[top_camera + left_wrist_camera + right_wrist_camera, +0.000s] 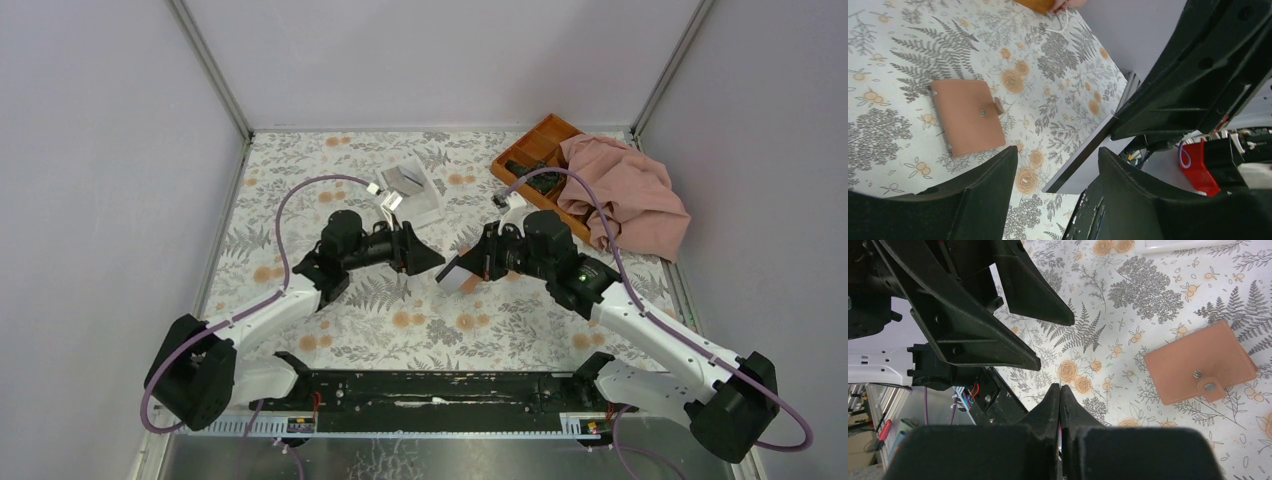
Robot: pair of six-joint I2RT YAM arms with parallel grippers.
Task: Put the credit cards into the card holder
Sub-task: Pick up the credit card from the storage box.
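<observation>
The credit card (1087, 165) sticks out at a slant from my right gripper's fingers, so my left gripper should hold its loose end (1060, 183) while my right gripper grips the card straight.
The tan card holder (968, 117) lies closed and flat on the floral table, its snap button facing up; it also shows in the right wrist view (1200, 362). My right gripper (1060, 386) is shut on a greyish credit card (455, 275), held on edge above the table. A large part of that card (1059, 432) sticks out past its fingers. My left gripper (1057, 150) is open, and the free end of the card (1085, 162) lies just beyond the tips of its fingers, touching neither. Both grippers meet at mid-table, left (432, 255) and right (478, 262).
A white box (410, 185) with a greyish item on it sits at the back centre. An orange compartment tray (540, 150) stands at the back right, partly covered by a pink cloth (630, 190). Grey walls enclose the table on three sides.
</observation>
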